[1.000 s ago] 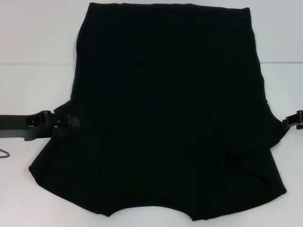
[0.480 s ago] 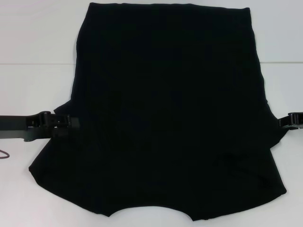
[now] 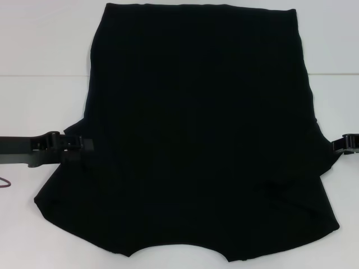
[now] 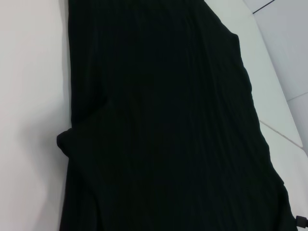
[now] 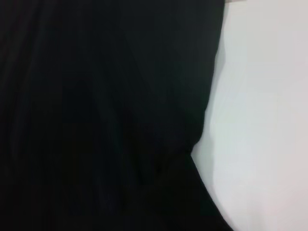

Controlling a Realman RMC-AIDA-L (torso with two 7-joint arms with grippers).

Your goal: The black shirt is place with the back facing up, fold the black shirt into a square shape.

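Observation:
The sleeve's corner (image 3: 328,161) by my right gripper sticks out beyond the shirt's side. Next, my right gripper grabs that corner and folds it in onto the shirt's back (image 3: 294,106).
The black shirt (image 3: 202,140) lies flat on the white table (image 3: 39,45), hem at the far side, neck cut-out at the near edge. No lettering shows. My left gripper (image 3: 84,145) is at the shirt's left edge, beside the sleeve, and merges with the dark cloth. My right gripper (image 3: 336,145) is at the shirt's right edge by the other sleeve. The left wrist view shows the shirt (image 4: 168,120) with a fold at its edge. The right wrist view shows the shirt (image 5: 96,115) edge against the table.
Bare white table shows to the left (image 3: 33,101) and right (image 3: 336,84) of the shirt. A thin dark cable (image 3: 4,182) lies at the left frame edge, below the left arm. A seam line crosses the table behind the arms.
The right gripper has shifted slightly toward the shirt's right edge. The left arm and the shirt have hardly moved.

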